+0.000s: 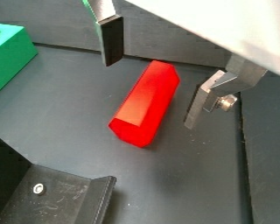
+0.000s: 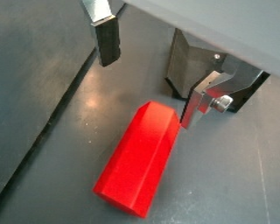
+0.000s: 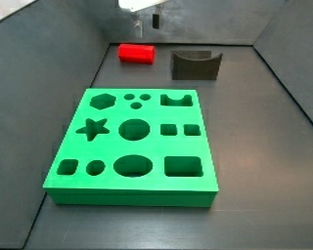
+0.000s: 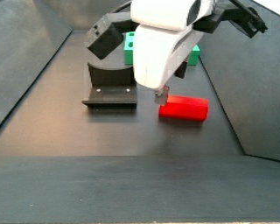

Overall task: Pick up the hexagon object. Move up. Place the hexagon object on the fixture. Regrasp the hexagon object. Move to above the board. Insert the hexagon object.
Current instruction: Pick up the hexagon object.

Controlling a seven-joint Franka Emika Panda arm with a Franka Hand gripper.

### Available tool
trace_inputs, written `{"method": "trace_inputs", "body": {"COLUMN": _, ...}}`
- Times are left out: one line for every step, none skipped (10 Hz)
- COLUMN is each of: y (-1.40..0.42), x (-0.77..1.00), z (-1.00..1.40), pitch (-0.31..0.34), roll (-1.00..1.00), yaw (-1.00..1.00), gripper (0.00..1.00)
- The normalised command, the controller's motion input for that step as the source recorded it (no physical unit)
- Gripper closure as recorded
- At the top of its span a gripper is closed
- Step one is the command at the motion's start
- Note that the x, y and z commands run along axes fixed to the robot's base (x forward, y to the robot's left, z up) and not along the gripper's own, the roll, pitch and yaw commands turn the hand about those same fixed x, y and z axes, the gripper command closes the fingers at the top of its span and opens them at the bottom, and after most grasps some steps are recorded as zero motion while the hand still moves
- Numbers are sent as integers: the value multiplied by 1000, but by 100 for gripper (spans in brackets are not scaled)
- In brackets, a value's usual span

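Observation:
The red hexagon object point(image 3: 136, 54) will stay cradled in place when the robot sets it there, because the fixture's top dips point(image 3: 196, 57) between raised sides.
The red hexagon object point(image 1: 146, 103) lies flat on the dark floor, also seen in the wrist view point(image 2: 140, 159) and in both side views point(image 3: 136, 53) point(image 4: 184, 108). My gripper point(image 1: 152, 93) hangs open just above it, with nothing touching the pads. In a side view the gripper point(image 4: 163, 94) hovers over the bar's end nearest the fixture point(image 4: 111, 92). The fixture point(image 3: 195, 63) stands beside the bar, apart from it; it also shows behind one finger point(image 2: 189, 70). The green board point(image 3: 136, 146) lies apart from both.
Grey walls point(image 3: 67, 59) enclose the floor on the sides. A corner of the green board point(image 1: 8, 52) and the fixture's dark base plate point(image 1: 60, 197) show in a wrist view. The arm's white body point(image 4: 166, 35) hides most of the board in a side view.

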Motion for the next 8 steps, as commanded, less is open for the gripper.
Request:
{"method": "trace_inputs", "body": {"y": -6, "x": -217, "z": -403, "pitch": -23, "roll": -71, "yaw": 443, "gripper": 0}}
{"method": "trace_inputs", "body": {"y": 0, "x": -223, "z": -457, "pitch": -36, "roll": -46, "yaw": 457, "gripper": 0}}
{"method": "trace_inputs", "body": {"y": 0, "x": -157, "z": -206, "pitch": -29, "roll": -29, "yaw": 411, "gripper": 0}}
{"method": "trace_inputs", "body": {"y": 0, "x": -143, "z": -217, "pitch": -24, "roll": -14, "yaw": 414, "gripper": 0}}
{"method": "trace_inputs", "body": {"y": 0, "x": -117, "z": -191, "pitch": -21, "roll": -39, "yaw": 423, "gripper": 0}}
{"method": "trace_inputs", "body": {"y": -14, "x": -126, "z": -217, "pitch": -33, "roll": -24, "yaw": 400, "gripper": 0}}
{"method": "trace_inputs", "body": {"y": -29, "x": -77, "z": -334, "pitch": -34, "roll": -44, "yaw": 420, "gripper": 0}}
{"method": "trace_inputs", "body": {"y": 0, "x": -31, "z": -420, "pitch": -31, "roll": -24, "yaw": 406, "gripper": 0}}
